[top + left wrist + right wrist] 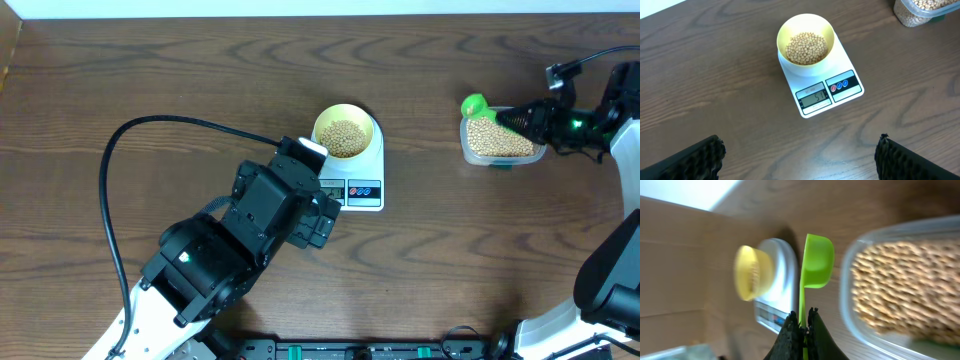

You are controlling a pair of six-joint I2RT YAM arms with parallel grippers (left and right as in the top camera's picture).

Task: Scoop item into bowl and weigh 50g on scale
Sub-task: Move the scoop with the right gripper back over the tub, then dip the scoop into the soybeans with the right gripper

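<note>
The scale display [815,98] shows a little over 50g, so my right gripper should move the empty green scoop to the bowl [343,138] and take out a few beans.
The pale yellow bowl [345,133] stands on the white scale [364,190], holding tan beans [345,139]. It also shows in the left wrist view [805,31] on the scale [837,85], with beans [806,48] inside. My left gripper [800,155] is open and empty, on the near side of the scale. My right gripper [803,318] is shut on the handle of a green scoop [816,260], held at the left end of the clear tub of beans [498,140]. The scoop [473,104] looks empty. The right wrist view is blurred.
The clear plastic tub [900,287] stands at the right of the brown wooden table [150,80]. A black cable [120,170] loops from the left arm over the table's left half. The left arm's body lies just left of the scale.
</note>
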